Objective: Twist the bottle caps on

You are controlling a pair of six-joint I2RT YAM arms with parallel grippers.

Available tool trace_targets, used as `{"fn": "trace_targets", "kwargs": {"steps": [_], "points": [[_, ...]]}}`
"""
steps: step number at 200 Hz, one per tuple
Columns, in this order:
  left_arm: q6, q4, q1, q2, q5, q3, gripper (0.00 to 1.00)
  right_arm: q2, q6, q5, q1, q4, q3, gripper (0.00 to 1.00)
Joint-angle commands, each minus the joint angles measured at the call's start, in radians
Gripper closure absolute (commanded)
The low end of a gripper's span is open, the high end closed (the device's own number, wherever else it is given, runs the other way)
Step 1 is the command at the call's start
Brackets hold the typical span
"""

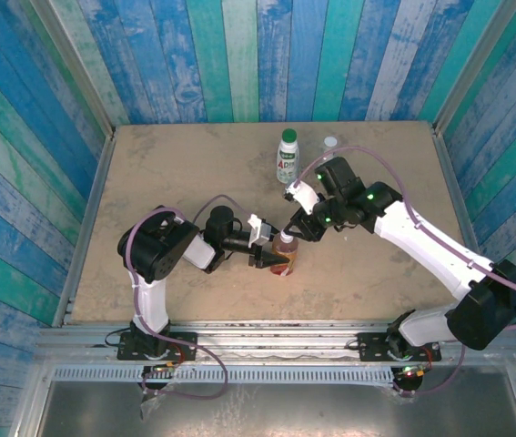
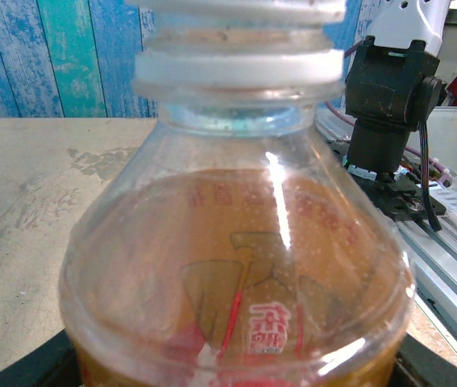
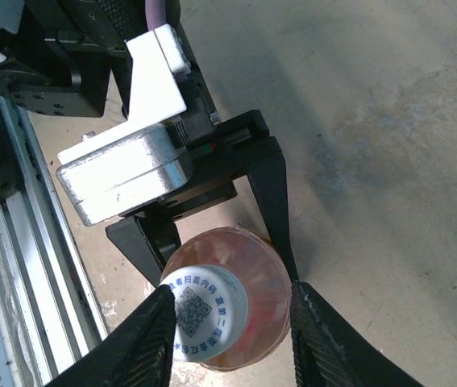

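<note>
The robot's right gripper has the white cap [image 3: 209, 313] against only one finger, so it should open, move back and center its fingers around the cap [image 1: 286, 238] before turning.
The amber-orange bottle [image 1: 287, 258] stands upright at the table's middle front, with my left gripper [image 1: 276, 261] shut on its body; the black fingers [image 3: 270, 201] flank it. A white cap [image 3: 204, 310] printed with a square code sits on the bottle's neck [image 2: 236, 68]. My right gripper [image 3: 230, 290] is over the bottle top, jaws either side of the cap. The left fingertip [image 3: 154, 322] touches the cap; the other stands apart from it. Behind, a white bottle [image 1: 288, 159] wears a dark green cap, and a slim clear bottle [image 1: 330, 144] stands beside it.
The metal rail [image 1: 276, 339] with both arm bases runs along the near edge. Blue plank walls [image 1: 48, 182] close off the left, back and right. Bare tabletop [image 1: 166, 164] lies to the left of the bottles.
</note>
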Motion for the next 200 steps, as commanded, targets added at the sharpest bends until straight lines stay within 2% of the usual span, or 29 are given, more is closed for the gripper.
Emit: {"fn": "trace_targets", "kwargs": {"steps": [1,51,82,110,139,161,177,200], "points": [[-0.018,-0.11,0.006,0.029,-0.011,-0.015,0.46,-0.003,0.022,0.012,-0.015,-0.019,-0.01,0.63],[-0.02,-0.108,0.006,0.029,-0.01,-0.013,0.46,0.009,0.049,0.018,-0.031,-0.021,-0.082,0.77],[-0.019,-0.107,0.006,0.027,-0.011,-0.014,0.46,-0.013,0.038,-0.036,-0.031,-0.041,-0.09,0.78],[-0.023,-0.11,0.006,0.023,-0.011,-0.015,0.46,-0.042,0.041,-0.035,-0.029,-0.037,-0.064,0.67],[-0.014,-0.122,0.006,0.016,-0.011,-0.015,0.46,-0.051,0.013,-0.068,-0.027,-0.033,-0.011,0.51],[-0.005,-0.14,0.006,0.009,-0.013,-0.013,0.46,-0.038,-0.103,-0.098,-0.027,-0.065,0.019,0.42],[-0.001,-0.145,0.006,0.006,-0.011,-0.013,0.46,-0.024,-0.195,-0.102,-0.024,-0.111,0.043,0.39],[0.0,-0.147,0.006,0.005,-0.011,-0.012,0.46,-0.001,-0.288,-0.102,-0.02,-0.159,0.071,0.38]]}}
